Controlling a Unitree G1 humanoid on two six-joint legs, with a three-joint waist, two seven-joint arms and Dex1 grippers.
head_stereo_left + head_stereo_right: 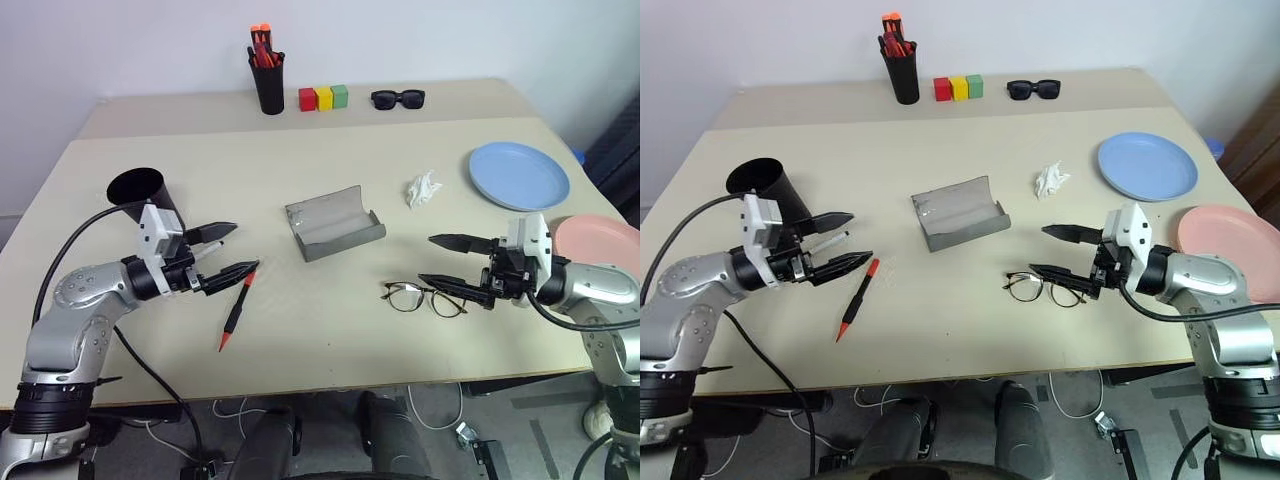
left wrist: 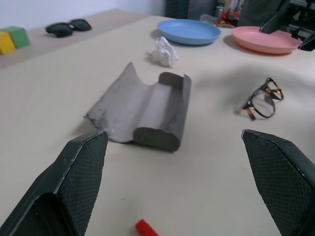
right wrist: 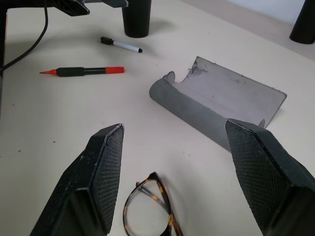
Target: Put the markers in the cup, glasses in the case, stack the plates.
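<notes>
My left gripper should keep pulling back until its fingers straddle the black cap [image 3: 107, 41] of the white marker [image 3: 127, 46], as the marker lies clear of the black cup and in line with those fingers.
A black marker with red ends [image 1: 237, 308] lies on the table just in front of my left gripper [image 1: 245, 247], which is open and empty. A white marker with a black cap [image 3: 121, 45] lies under that gripper, near the black cup [image 1: 140, 190] standing at the table's left. The grey case [image 1: 333, 224] lies open at the centre. The tortoiseshell glasses [image 1: 422, 297] rest on the table below my open, empty right gripper [image 1: 427, 259]. The blue plate [image 1: 518, 175] and the pink plate [image 1: 600, 240] sit apart at the right.
A crumpled white tissue [image 1: 423, 187] lies between the case and the blue plate. At the back stand a black pen holder [image 1: 267, 75] with orange-capped pens, three coloured blocks [image 1: 323, 97] and black sunglasses [image 1: 398, 98].
</notes>
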